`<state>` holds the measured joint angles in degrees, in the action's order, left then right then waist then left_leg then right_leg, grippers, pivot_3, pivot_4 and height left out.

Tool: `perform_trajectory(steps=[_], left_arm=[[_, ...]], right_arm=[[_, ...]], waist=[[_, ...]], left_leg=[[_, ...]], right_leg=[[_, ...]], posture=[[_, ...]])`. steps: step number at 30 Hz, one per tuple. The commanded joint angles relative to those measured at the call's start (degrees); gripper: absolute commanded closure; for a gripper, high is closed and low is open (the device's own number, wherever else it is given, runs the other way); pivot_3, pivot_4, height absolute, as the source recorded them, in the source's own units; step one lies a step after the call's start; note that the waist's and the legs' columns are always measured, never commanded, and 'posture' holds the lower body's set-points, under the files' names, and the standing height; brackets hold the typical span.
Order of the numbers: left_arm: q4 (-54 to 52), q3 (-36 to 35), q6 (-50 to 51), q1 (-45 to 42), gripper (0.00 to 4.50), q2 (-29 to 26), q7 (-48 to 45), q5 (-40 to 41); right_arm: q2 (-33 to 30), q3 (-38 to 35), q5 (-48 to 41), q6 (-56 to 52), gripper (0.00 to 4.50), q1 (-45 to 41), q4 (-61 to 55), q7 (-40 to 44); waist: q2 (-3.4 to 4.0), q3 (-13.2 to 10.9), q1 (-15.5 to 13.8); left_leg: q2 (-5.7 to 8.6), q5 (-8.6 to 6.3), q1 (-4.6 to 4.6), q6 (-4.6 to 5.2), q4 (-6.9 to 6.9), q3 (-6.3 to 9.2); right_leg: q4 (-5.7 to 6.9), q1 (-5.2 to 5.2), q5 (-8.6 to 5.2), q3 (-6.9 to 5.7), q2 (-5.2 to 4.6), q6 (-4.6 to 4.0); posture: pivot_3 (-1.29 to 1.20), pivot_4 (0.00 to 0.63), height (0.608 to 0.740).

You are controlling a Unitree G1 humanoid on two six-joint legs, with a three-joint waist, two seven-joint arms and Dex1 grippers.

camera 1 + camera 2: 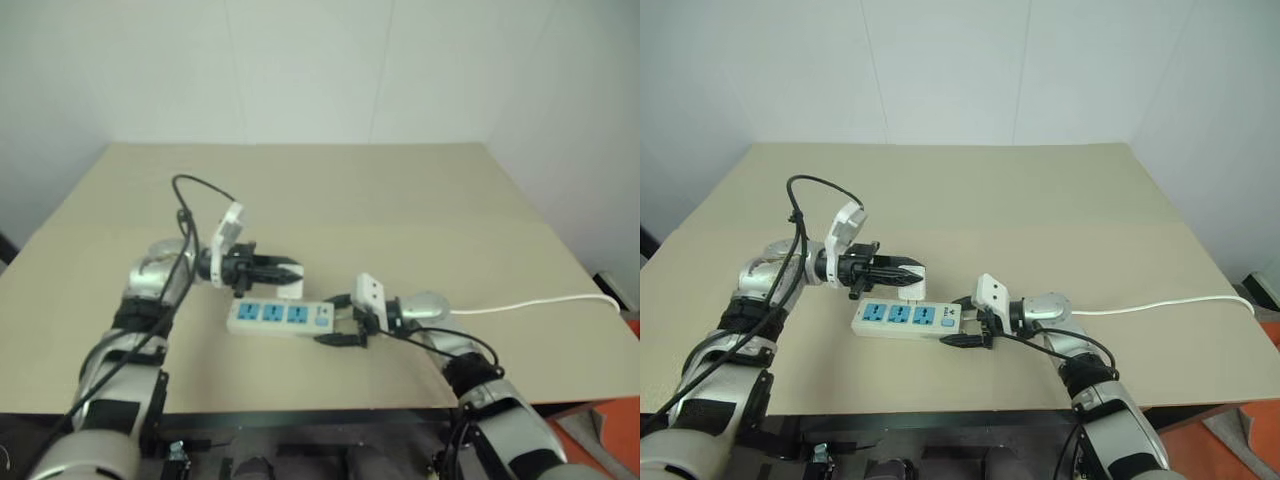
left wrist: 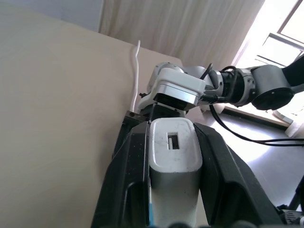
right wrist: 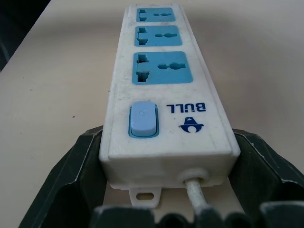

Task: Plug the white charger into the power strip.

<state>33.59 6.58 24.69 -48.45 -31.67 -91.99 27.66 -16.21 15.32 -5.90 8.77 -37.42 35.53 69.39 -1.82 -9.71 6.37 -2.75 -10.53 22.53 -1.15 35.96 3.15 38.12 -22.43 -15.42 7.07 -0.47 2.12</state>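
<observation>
The charger (image 1: 911, 291) slants behind the power strip, so my left gripper should turn it square over the socket (image 1: 924, 315) beside the switch while my right gripper steadies the power strip.
The power strip (image 1: 280, 317) lies on the table near its front edge, a long white bar with three blue sockets facing up and a blue switch (image 3: 143, 119) at its cord end. My right gripper (image 1: 328, 320) is closed around that cord end, one black finger (image 3: 78, 161) on each side. My left gripper (image 1: 288, 272) is shut on the white charger (image 2: 172, 147), a small white block held level between its fingers. The charger (image 1: 291, 289) hangs just behind and above the strip's sockets, apart from them.
The strip's thin white cord (image 1: 530, 303) runs off to the right across the tan table (image 1: 350, 200). The table's front edge lies close below the strip. White walls stand behind the table, and a black cable loops over my left arm.
</observation>
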Motion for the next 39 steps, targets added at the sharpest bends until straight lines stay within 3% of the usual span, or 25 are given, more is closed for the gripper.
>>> perform_trajectory(steps=[1, 9, 22, 39], left_arm=[[-2.05, 1.42, -3.14, 0.99, 3.48, -1.41, -0.51, 4.68], [2.87, 6.83, -8.03, 0.51, 3.48, -1.48, -0.51, 8.21], [18.88, 10.94, -17.4, -5.94, 3.48, 2.15, -0.51, 4.01], [17.52, 16.44, -17.82, -3.95, 3.48, 0.43, -0.51, 7.55]], right_arm=[[0.82, 1.33, 1.71, 1.4, 1.06, 0.69, 0.5, -0.48], [0.68, 1.19, 2.76, 2.32, 1.06, 0.93, 0.74, -1.8], [0.28, 1.42, 3.49, 2.56, 1.06, 1.92, 0.08, -3.07], [0.68, 1.75, 3.88, 2.67, 1.06, 2.05, 0.07, -4.0]], waist=[[0.0, 0.0, 0.11], [0.0, 0.0, 0.28], [0.0, 0.0, 0.51], [0.0, 0.0, 0.64]], left_leg=[[0.0, 0.0, -0.09, 0.0, -0.01, 0.0], [0.01, 0.0, -0.14, 0.0, 0.0, -0.01], [0.03, 0.0, -0.14, 0.0, 0.01, -0.02], [0.03, 0.0, -0.18, 0.0, 0.0, -0.01]], right_leg=[[-0.01, 0.1, -0.01, 0.0, 0.0, 0.02], [-0.01, 0.14, -0.01, 0.03, 0.0, 0.02], [-0.05, 0.15, -0.02, 0.06, 0.01, 0.02], [-0.05, 0.19, -0.03, 0.07, 0.02, 0.04]], posture=[[0.0, 0.15, 0.74], [0.0, 0.15, 0.74], [0.0, 0.15, 0.74], [0.0, 0.15, 0.74]])
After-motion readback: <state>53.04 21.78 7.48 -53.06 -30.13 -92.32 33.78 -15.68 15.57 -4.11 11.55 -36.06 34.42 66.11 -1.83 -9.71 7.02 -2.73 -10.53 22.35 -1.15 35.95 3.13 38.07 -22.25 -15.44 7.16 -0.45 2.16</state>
